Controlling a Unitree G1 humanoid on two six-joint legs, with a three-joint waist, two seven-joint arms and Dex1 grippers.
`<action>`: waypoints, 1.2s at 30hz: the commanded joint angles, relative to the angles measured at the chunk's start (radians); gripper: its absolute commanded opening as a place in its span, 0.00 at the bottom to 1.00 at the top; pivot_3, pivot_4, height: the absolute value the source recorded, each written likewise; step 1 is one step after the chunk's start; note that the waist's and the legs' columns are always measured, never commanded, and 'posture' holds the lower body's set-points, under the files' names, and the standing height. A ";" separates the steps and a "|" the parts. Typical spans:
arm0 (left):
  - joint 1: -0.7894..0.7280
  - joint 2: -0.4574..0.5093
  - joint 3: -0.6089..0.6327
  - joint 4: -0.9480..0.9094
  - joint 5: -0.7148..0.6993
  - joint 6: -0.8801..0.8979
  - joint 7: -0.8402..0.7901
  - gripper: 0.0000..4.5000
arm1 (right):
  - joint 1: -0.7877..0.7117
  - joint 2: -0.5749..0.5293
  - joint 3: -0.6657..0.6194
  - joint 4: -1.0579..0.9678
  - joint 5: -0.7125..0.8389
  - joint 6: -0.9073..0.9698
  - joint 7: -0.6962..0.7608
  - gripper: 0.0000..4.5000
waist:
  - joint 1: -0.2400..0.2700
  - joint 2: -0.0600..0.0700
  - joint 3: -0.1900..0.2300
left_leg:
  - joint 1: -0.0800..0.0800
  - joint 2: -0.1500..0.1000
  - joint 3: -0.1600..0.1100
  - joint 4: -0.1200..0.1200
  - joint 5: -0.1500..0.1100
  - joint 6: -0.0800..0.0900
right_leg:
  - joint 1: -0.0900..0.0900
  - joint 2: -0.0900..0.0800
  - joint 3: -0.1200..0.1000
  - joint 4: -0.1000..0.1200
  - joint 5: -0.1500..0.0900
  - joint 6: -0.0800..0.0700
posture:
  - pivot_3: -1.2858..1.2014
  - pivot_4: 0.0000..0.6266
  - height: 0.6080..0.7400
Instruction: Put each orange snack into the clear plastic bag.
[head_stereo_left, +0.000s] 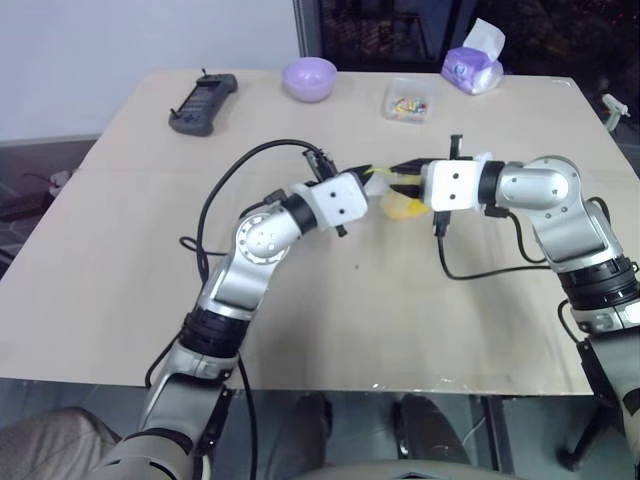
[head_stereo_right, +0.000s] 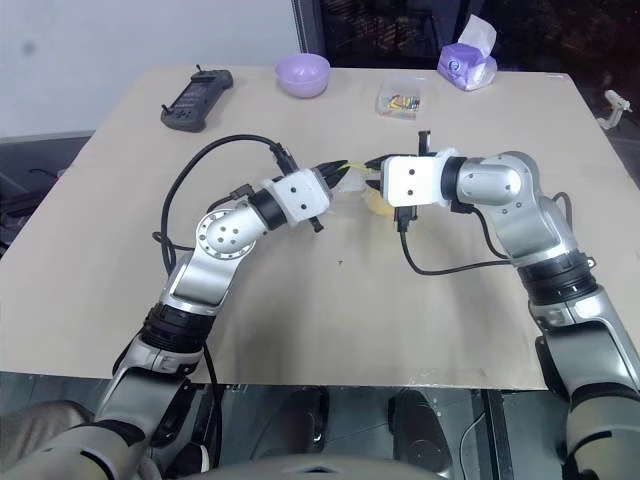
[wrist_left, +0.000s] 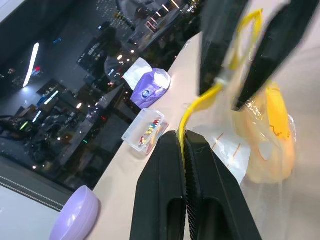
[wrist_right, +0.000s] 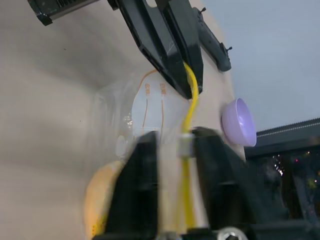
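Note:
The bag's slider is near the yellow strip's end (wrist_right: 191, 75) in my left gripper. Next, my right gripper pinches the slider (wrist_right: 185, 145) and pulls it away along the yellow strip.
The clear plastic bag (wrist_left: 226, 152) hangs between my two grippers above the middle of the table, its yellow strip (wrist_left: 197, 105) stretched across its mouth. The orange snack (wrist_left: 274, 142) sits inside the bag, low in it, and shows as a yellow lump (head_stereo_left: 403, 208) under the grippers. My left gripper (wrist_left: 183, 136) is shut on one end of the yellow strip. My right gripper (wrist_right: 176, 139) faces it from the other side, open, with the strip and its small clear slider (wrist_right: 185, 146) running between its fingers.
Along the table's far edge stand a lilac bowl (head_stereo_left: 309, 78), a small clear box of colourful bits (head_stereo_left: 406, 100) and a purple tissue pack (head_stereo_left: 473, 68). A black handheld controller (head_stereo_left: 203, 103) lies at the far left. Black cables loop off both wrists.

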 joint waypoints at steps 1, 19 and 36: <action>-0.001 0.004 -0.002 -0.029 -0.002 -0.025 0.010 0.00 | -0.007 -0.001 -0.031 -0.039 0.025 0.025 -0.007 0.71 | 0.000 0.000 0.000 | 0.000 0.000 0.000 0.000 0.000 0.000 | 0.000 0.000 0.000 0.000 0.000 0.000 | 0.52 0.24 1.00; 0.071 0.035 -0.010 -0.029 0.022 -0.109 0.018 0.00 | 0.029 -0.007 -0.073 -0.142 0.132 0.184 0.001 0.71 | 0.001 0.000 0.000 | 0.000 0.000 0.000 0.000 0.000 0.000 | 0.000 0.000 0.000 0.000 0.000 0.000 | 0.52 0.24 1.00; 0.095 0.049 -0.018 -0.069 0.051 -0.127 0.021 0.00 | 0.056 -0.012 -0.039 -0.159 0.120 0.180 0.043 0.49 | 0.001 0.000 0.000 | 0.000 0.000 0.000 0.000 0.000 0.000 | 0.000 0.000 0.000 0.000 0.000 0.000 | 0.52 0.24 1.00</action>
